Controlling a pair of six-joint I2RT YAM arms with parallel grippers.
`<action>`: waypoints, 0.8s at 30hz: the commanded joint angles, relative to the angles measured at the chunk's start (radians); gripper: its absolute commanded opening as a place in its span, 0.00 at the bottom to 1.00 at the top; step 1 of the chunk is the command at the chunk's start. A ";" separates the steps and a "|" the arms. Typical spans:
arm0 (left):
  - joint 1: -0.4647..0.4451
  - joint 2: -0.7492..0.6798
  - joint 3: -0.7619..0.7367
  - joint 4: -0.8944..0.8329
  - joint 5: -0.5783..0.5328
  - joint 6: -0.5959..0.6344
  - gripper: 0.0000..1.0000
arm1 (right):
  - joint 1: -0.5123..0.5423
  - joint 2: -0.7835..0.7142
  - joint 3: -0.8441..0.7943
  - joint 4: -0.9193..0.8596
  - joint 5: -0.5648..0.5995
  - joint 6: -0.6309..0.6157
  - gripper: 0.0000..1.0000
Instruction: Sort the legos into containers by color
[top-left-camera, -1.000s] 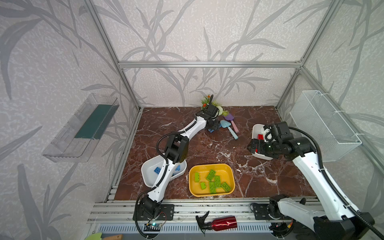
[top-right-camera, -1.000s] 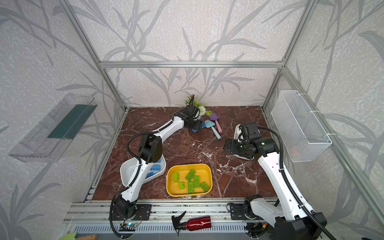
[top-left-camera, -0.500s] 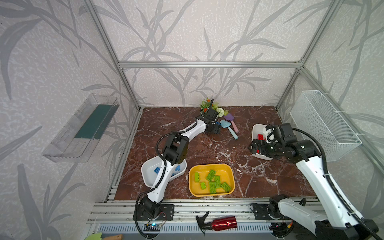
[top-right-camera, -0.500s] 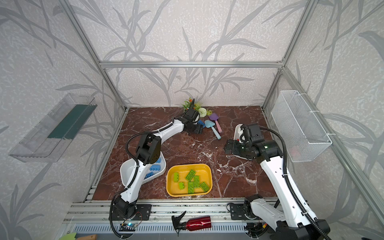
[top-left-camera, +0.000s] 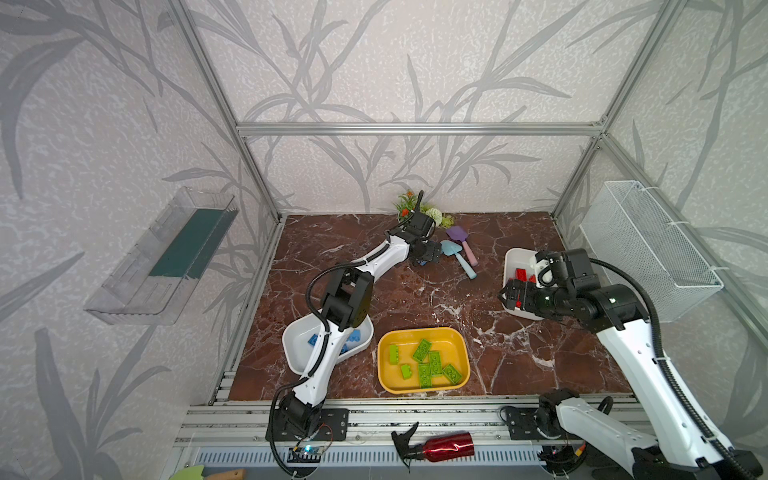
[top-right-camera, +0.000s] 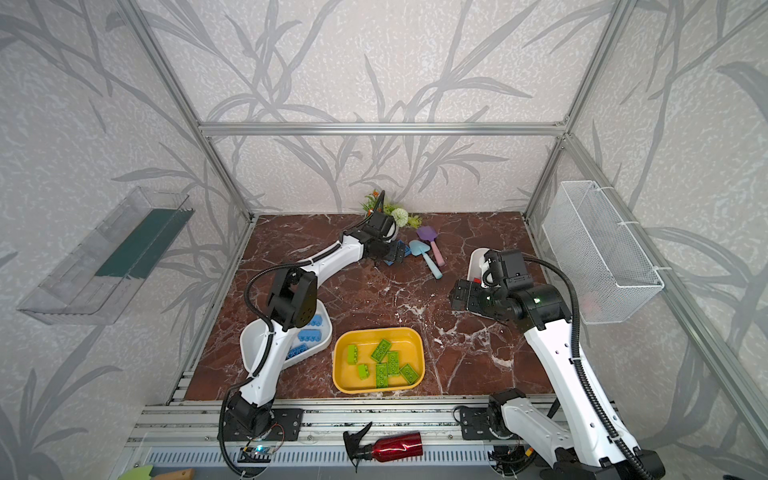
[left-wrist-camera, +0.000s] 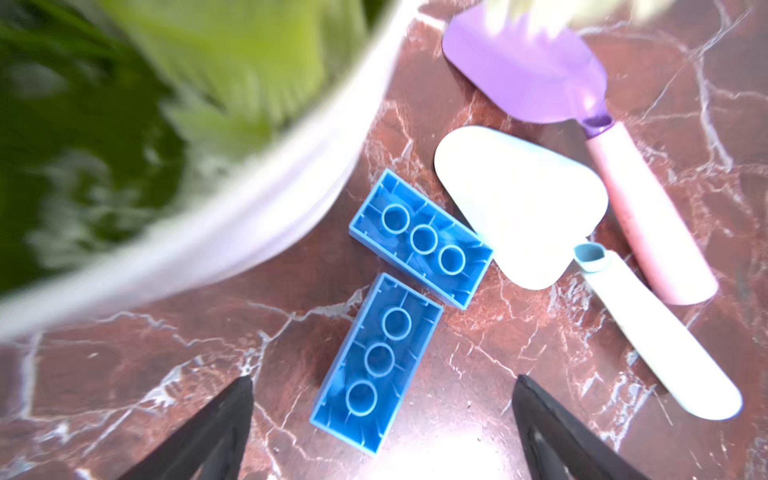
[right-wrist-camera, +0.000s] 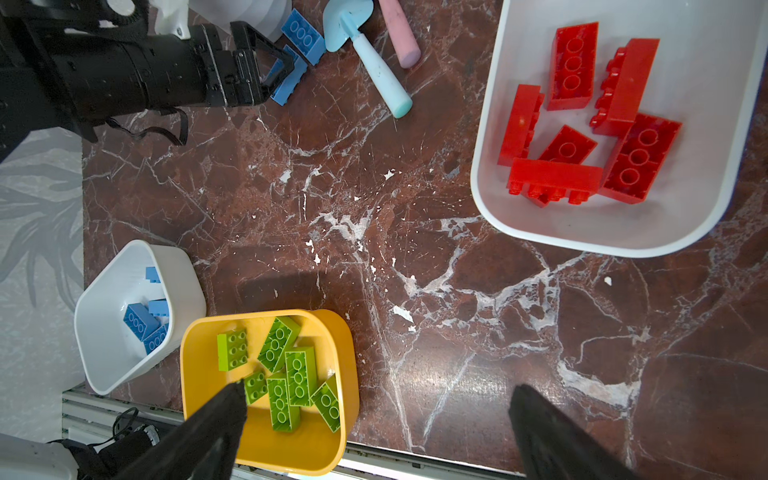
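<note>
My left gripper is crowded by the flower pot (left-wrist-camera: 308, 196), so I should move that arm back and grab the blue lego (left-wrist-camera: 423, 239) beside the light blue shovel with my right gripper.
Two blue legos lie studs-down on the marble beside the flower pot, one (left-wrist-camera: 419, 239) farther out and one (left-wrist-camera: 376, 361) lying between the jaws of my open left gripper (left-wrist-camera: 382, 380), untouched. In both top views that gripper (top-left-camera: 430, 253) (top-right-camera: 395, 251) hovers over them. My right gripper (right-wrist-camera: 378, 390) (top-left-camera: 509, 293) hangs open and empty over bare marble. A white container (right-wrist-camera: 490, 208) holds red legos (right-wrist-camera: 571, 66). The yellow container (right-wrist-camera: 266, 453) holds green legos (right-wrist-camera: 297, 374). A second white container (right-wrist-camera: 104, 299) holds blue legos (right-wrist-camera: 139, 320).
The white flower pot (left-wrist-camera: 249, 232) stands close beside the loose blue bricks. A light blue shovel (left-wrist-camera: 519, 203) touches the farther brick, with a purple shovel (left-wrist-camera: 528, 75) beyond it. A wire basket (top-left-camera: 648, 249) hangs on the right wall, and a red spray bottle (top-left-camera: 444, 446) lies in front.
My left gripper's jaws have spread wider over the two blue bricks by the pot. The right arm has barely shifted and stays open.
</note>
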 joint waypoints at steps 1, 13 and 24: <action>0.004 -0.059 0.030 -0.002 -0.013 0.033 0.97 | -0.005 -0.015 -0.003 -0.003 -0.008 0.011 0.99; 0.004 -0.291 -0.169 0.079 0.004 0.011 0.97 | -0.002 0.073 -0.076 0.138 -0.076 0.033 0.99; 0.055 -0.703 -0.565 0.085 -0.086 -0.119 0.97 | 0.012 0.576 -0.034 0.667 -0.338 0.269 0.74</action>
